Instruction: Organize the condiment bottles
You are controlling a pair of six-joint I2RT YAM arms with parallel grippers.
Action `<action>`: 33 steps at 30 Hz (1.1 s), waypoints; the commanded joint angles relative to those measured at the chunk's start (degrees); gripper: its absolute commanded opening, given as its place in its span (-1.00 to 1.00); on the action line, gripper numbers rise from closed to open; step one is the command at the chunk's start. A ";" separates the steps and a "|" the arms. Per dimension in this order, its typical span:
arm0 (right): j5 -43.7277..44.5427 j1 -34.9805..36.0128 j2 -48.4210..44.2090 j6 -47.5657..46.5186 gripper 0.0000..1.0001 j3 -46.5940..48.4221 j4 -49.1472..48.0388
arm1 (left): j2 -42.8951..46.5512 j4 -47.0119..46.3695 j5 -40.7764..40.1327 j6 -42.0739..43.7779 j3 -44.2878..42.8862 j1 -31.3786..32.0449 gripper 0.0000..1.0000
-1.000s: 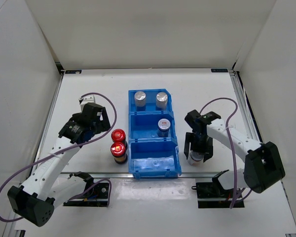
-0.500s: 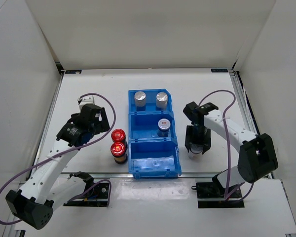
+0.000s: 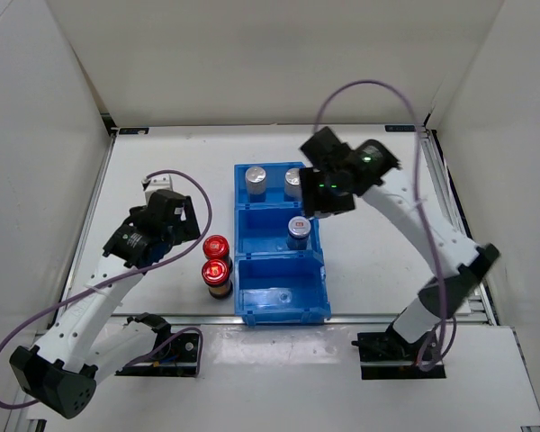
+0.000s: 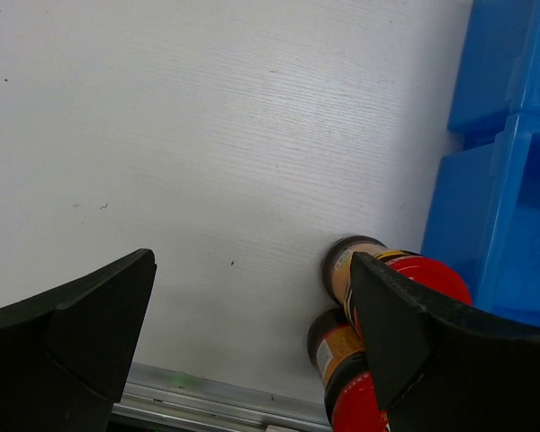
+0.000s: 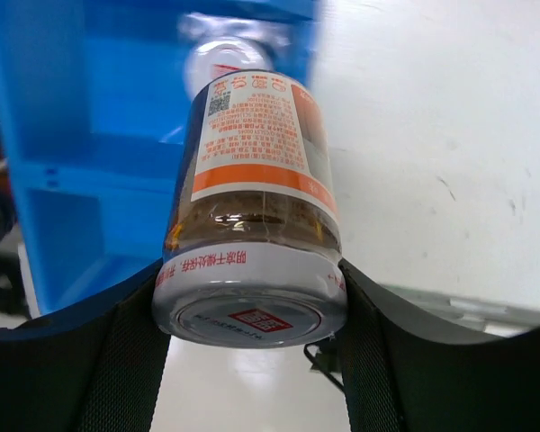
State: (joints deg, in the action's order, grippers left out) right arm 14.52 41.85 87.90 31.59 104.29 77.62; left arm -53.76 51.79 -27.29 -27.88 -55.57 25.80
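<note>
The middle section has an open spot on its bottom (image 3: 264, 234) next to its matching white-capped bottle (image 3: 299, 231), so my right gripper goes on carrying its bottle there until the base of the bottle rests inside.
My right gripper (image 3: 329, 191) is shut on a white-capped bottle (image 5: 250, 171) with a small red mark and holds it in the air over the blue bin (image 3: 252, 245). In the top view the gripper hides this bottle. A second white-capped bottle (image 3: 298, 227) stands in the bin's middle compartment and shows blurred in the right wrist view (image 5: 227, 52). Two silver-capped bottles (image 3: 256, 180) stand in the far compartment. Two dark red-capped bottles (image 3: 215, 261) stand on the table left of the bin. My left gripper (image 3: 158, 230) is open and empty, just left of them (image 4: 400, 274).
The bin's near compartment (image 3: 283, 297) holds nothing. White walls enclose the table on three sides. A metal rail (image 3: 270, 319) runs along the near table edge. The right arm's purple cable (image 3: 405, 99) loops high above the table.
My right gripper lifted the white-capped bottle off the table right of the bin and carried it up and left over the bin. The left arm barely moved.
</note>
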 commanded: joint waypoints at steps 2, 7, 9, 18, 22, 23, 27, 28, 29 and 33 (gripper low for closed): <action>-3.27 8.06 11.56 -10.04 -1.00 8.63 -1.07 | 1.20 -1.08 -2.24 -0.07 0.38 0.65 1.00; -8.54 10.36 22.83 -15.07 -1.00 20.48 -0.63 | 0.67 -1.08 -3.39 1.15 -0.15 1.71 1.00; -10.91 10.36 26.79 -15.69 -1.00 21.48 0.07 | 0.67 -0.55 -4.18 1.16 -0.68 2.23 1.00; -14.79 9.83 34.97 -18.41 -1.00 20.34 -2.65 | 0.67 1.03 -4.79 0.54 -0.15 2.23 1.00; -14.00 9.83 36.12 -19.03 -0.85 17.80 -4.15 | 0.67 1.03 -4.79 0.54 -0.15 2.23 1.00; -13.47 9.83 36.81 -19.03 -0.83 17.27 -4.15 | 0.67 1.03 -4.79 0.54 -0.15 2.23 1.00; -12.94 9.83 39.10 -19.64 -0.63 16.74 -4.68 | 0.67 1.03 -4.79 0.54 -0.15 2.23 1.00; -12.94 9.83 39.71 -19.64 -0.57 16.74 -4.68 | 0.67 1.55 -4.79 0.54 -0.15 2.23 1.00; -12.94 9.83 39.72 -20.16 -0.54 16.74 -5.28 | 0.67 1.56 -4.79 0.54 -0.15 2.23 1.00; -11.89 9.83 40.86 -20.17 -0.34 16.12 -5.29 | 0.67 1.56 -4.79 0.54 -0.15 2.23 1.00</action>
State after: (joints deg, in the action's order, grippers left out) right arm 1.72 51.64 129.34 12.56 119.81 72.64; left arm -53.78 52.77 -30.76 -27.18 -55.55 27.88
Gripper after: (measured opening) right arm 0.676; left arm 0.998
